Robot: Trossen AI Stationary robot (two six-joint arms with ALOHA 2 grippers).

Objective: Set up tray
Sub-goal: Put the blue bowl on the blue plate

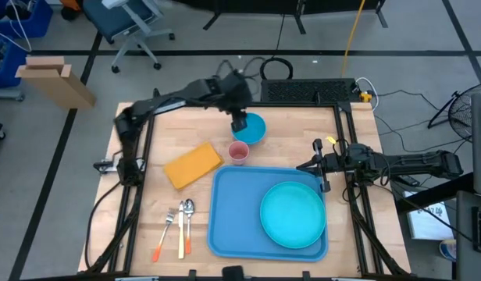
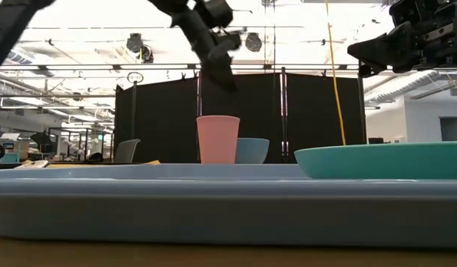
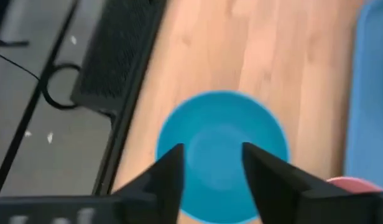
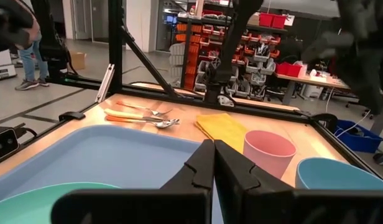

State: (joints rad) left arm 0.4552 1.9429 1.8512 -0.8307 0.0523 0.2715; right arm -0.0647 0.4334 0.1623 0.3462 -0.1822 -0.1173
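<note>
My left gripper should go on lowering its open fingers, because the blue bowl's far rim point(image 1: 252, 115) is clear of the pink cup. It should go down until the fingers are on both sides of that rim point(image 3: 165, 129), then close.
The large blue tray point(image 1: 240, 211) lies at the table's near middle with a round teal plate point(image 1: 293, 214) on its right part. A blue bowl point(image 1: 251, 128) and a pink cup point(image 1: 239, 152) stand on the wood beyond the tray's far edge. My left gripper point(image 1: 239, 122) hangs open above the bowl's left rim; in its wrist view point(image 3: 213, 163) the fingers frame the bowl point(image 3: 221, 149) from above without touching. My right gripper point(image 1: 325, 186) is shut and empty, raised over the tray's right edge point(image 4: 213, 163).
A folded yellow cloth point(image 1: 193, 165) lies left of the tray. A fork, spoon and orange-handled knife point(image 1: 178, 228) lie near the table's near left corner. A black mat point(image 1: 307, 92) lies at the far edge. A person point(image 4: 30, 43) stands in the room beyond.
</note>
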